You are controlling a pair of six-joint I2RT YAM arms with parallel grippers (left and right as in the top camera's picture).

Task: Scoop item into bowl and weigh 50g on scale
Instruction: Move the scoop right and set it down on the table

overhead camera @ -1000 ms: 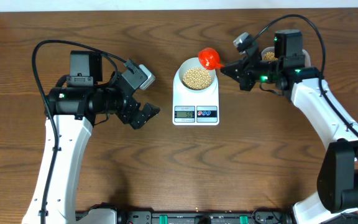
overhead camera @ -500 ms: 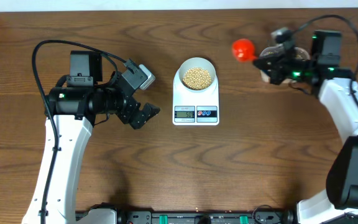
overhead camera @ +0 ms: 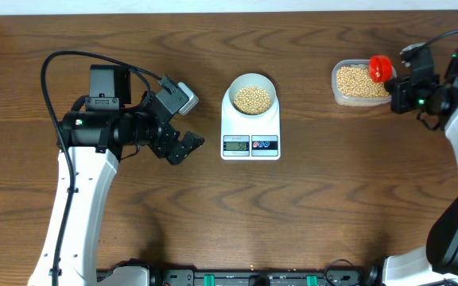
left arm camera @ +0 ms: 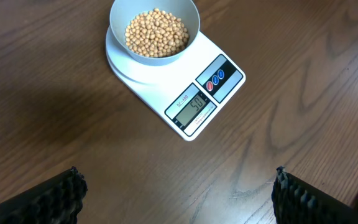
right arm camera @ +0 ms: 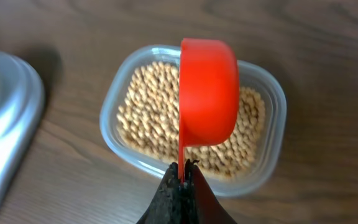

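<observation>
The scale's display shows 50 under the pale bowl. Next, my right gripper moves away from the tub and puts the red scoop down on the clear wood nearer me.
The pale bowl holds tan beans and stands on the white scale. In the left wrist view the bowl sits on the scale, whose display reads 50. My right gripper is shut on the handle of the red scoop, which hangs tipped on its side above the clear tub of beans; the right wrist view shows the scoop over the tub. My left gripper is open and empty, left of the scale.
The table's far edge runs along the top of the overhead view. A corner of the scale shows at the left of the right wrist view. Black cables loop above both arms.
My right gripper has carried the red scoop from over the bowl rightward to above the clear tub. The left arm, bowl and scale have not moved.
</observation>
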